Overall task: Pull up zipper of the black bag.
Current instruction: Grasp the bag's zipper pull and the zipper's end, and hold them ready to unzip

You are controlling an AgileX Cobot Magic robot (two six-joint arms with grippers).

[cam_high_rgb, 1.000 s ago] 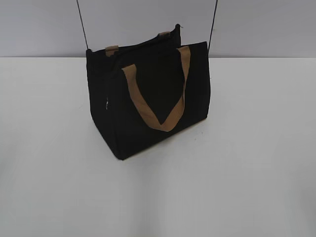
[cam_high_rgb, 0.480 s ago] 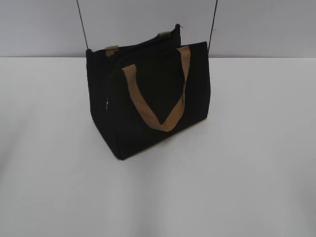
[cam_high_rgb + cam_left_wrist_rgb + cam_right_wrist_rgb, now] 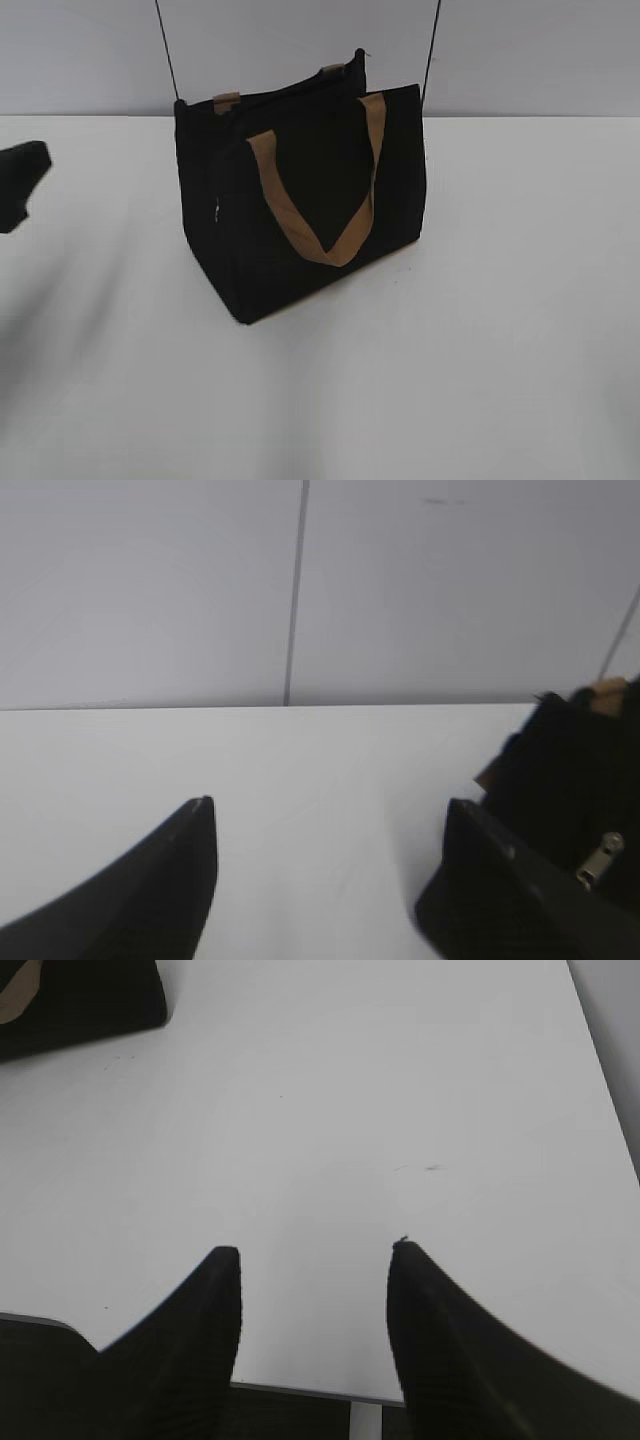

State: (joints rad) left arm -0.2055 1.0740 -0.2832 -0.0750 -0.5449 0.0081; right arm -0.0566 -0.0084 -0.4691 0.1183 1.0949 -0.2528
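Observation:
The silver pull tab (image 3: 217,209) hangs lower than the bag's rim, so the black fabric end (image 3: 222,182) will swing up and take the tab with it when I lift.
The black bag (image 3: 300,200) stands upright on the white table, with tan strap handles (image 3: 310,215). Its zipper runs down the left end; the small silver pull tab (image 3: 215,210) hangs partway down that end. My left gripper (image 3: 22,180) has just come in at the left edge of the exterior view, well left of the bag. In the left wrist view it is open and empty (image 3: 330,825), with the bag (image 3: 560,770) and the pull tab (image 3: 600,858) beyond its right finger. My right gripper (image 3: 315,1260) is open and empty over the table's near edge, with a bag corner (image 3: 80,1000) far off.
The white table (image 3: 500,350) stretches around the bag. A pale wall (image 3: 520,50) with two thin dark vertical lines stands behind it. The table's front edge (image 3: 300,1390) shows below my right gripper.
My left gripper has come into the exterior view at the left edge; before it was out of sight. The bag has not moved.

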